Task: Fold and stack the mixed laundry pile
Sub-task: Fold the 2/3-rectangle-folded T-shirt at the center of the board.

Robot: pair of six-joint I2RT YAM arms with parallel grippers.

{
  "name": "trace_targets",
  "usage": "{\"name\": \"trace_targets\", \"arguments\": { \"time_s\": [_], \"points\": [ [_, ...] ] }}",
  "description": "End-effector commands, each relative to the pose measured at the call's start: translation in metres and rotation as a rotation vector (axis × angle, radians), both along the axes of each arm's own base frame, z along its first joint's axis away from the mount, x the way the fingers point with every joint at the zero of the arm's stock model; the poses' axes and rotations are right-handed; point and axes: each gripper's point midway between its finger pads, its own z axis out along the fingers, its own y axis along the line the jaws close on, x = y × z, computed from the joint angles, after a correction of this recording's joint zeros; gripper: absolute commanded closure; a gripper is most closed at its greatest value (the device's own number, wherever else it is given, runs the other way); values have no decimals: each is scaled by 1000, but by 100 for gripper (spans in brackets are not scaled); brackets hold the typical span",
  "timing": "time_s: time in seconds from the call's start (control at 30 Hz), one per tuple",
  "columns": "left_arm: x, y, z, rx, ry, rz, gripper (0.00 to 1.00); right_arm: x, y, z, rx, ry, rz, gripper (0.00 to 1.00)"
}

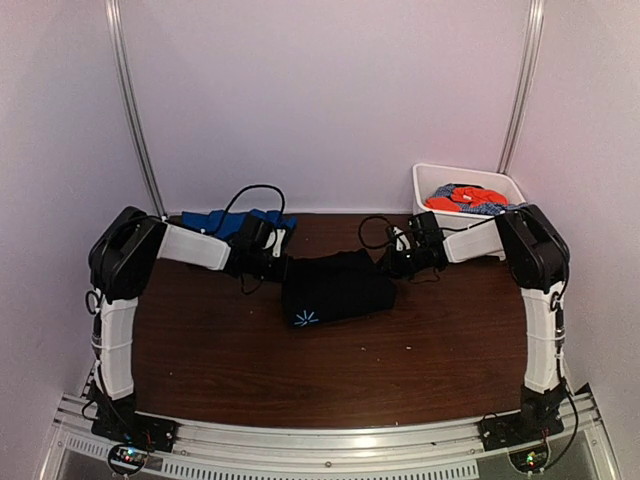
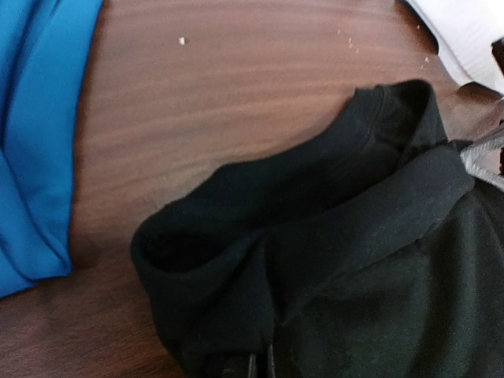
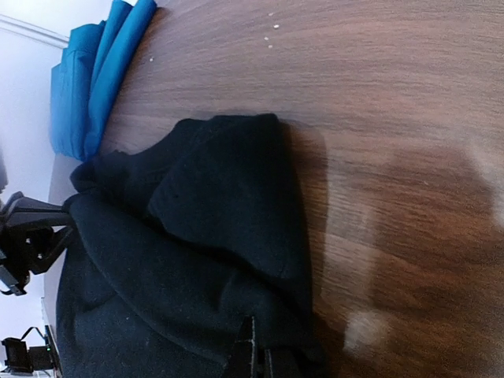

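Observation:
A flap of the black garment (image 2: pixel 403 106) sticks out past the garment's back edge, so the robot should put the garment down flat before its left gripper reaches to that flap (image 1: pixel 352 258).
The black garment (image 1: pixel 335 288) lies folded in the middle of the table, with a small light-blue mark on its near left corner. My left gripper (image 1: pixel 278 266) is shut on its left edge; the cloth (image 2: pixel 331 260) bunches over the fingertips. My right gripper (image 1: pixel 390 264) is shut on its right edge, where the cloth (image 3: pixel 197 260) also hides the fingertips. The royal-blue garment (image 1: pixel 222 221) lies folded at the back left, behind the left arm; it also shows in the left wrist view (image 2: pixel 35 134) and the right wrist view (image 3: pixel 94 79). The orange-red garment (image 1: pixel 462 197) and the speckled one (image 1: pixel 490 208) lie in the white tub.
The white tub (image 1: pixel 425 178) stands at the back right against the wall. Black cables loop over the table's back by both wrists. The brown wooden table (image 1: pixel 330 370) stretches toward the arm bases.

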Motion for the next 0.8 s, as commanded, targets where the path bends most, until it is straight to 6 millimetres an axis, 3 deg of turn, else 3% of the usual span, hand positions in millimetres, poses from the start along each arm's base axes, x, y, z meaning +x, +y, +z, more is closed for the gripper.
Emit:
{"name": "trace_targets", "arguments": {
  "time_s": [0.0, 0.13, 0.3, 0.4, 0.5, 0.6, 0.77],
  "points": [
    [3, -9, 14, -51, -56, -35, 100, 8, 5, 7, 21, -65, 18, 100],
    [-27, 2, 20, -63, -31, -46, 100, -32, 12, 16, 50, -44, 46, 100],
    [-61, 22, 46, -46, -46, -39, 100, -82, 18, 60, 106, -68, 68, 100],
    [-66, 26, 61, -44, -57, -39, 100, -95, 17, 79, 121, -79, 69, 100],
    [-59, 26, 68, -31, -73, -31, 100, -90, 16, 85, 97, -94, 72, 100],
    [-45, 25, 63, -11, -81, -11, 100, -69, 22, 84, 83, -105, 80, 100],
    [-17, 28, 39, -2, -67, 29, 100, -32, 37, 56, 94, -95, 87, 100]
  ]
}}
